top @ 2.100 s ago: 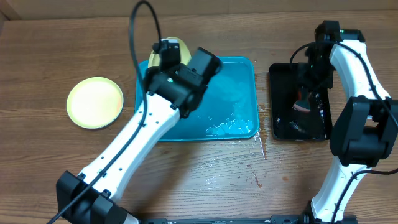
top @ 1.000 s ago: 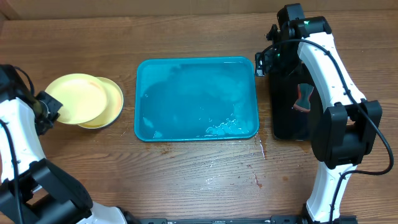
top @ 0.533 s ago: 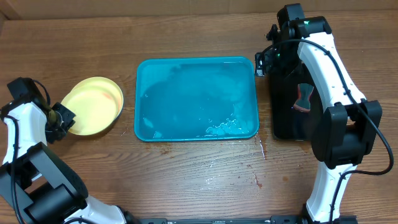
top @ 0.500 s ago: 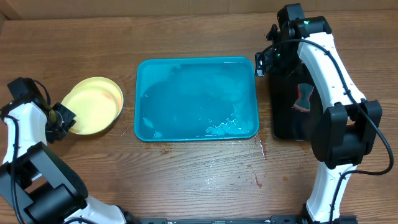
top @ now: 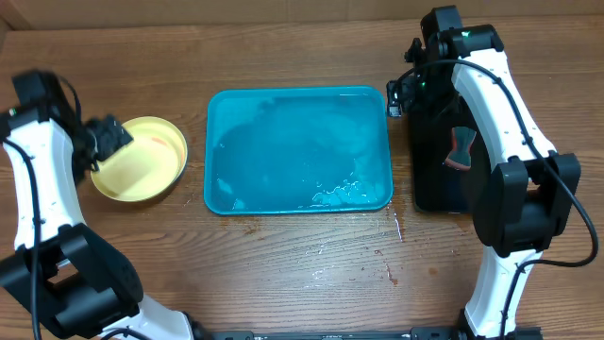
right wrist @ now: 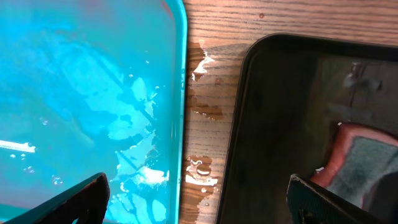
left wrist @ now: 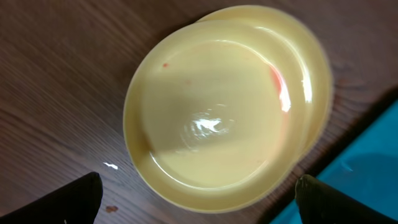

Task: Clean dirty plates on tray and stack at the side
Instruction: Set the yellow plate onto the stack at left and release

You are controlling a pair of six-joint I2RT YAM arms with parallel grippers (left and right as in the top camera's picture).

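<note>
The top plate is off-centre on the lower plate [left wrist: 315,70]. Next, I bring my left gripper to the top plate's near edge [top: 115,195] and push the plate into line.
Two pale yellow plates [top: 142,161] lie stacked on the wood, left of the turquoise tray [top: 297,104]. In the left wrist view the top plate [left wrist: 217,118] sits slightly off-centre on the lower one [left wrist: 318,59] and carries a faint red smear near its right wall. My left gripper [top: 115,138] hovers over the stack's left edge, open, with nothing between its fingers [left wrist: 81,198]. The tray [right wrist: 81,93] holds only water and foam. My right gripper [top: 398,94] hangs open over the wood strip between the tray and the black tray, holding nothing [right wrist: 199,202].
A narrow black tray [top: 429,179] stands right of the turquoise one, with a red-and-grey sponge [top: 460,149] in it, also in the right wrist view [right wrist: 367,155]. Water drops [right wrist: 202,168] lie on the wood between the trays. The table's far edge runs along the top.
My left gripper has opened and let go of the yellow plate, which now rests on the other plate. The left arm has drawn back and down. The right arm has moved left and up a little.
</note>
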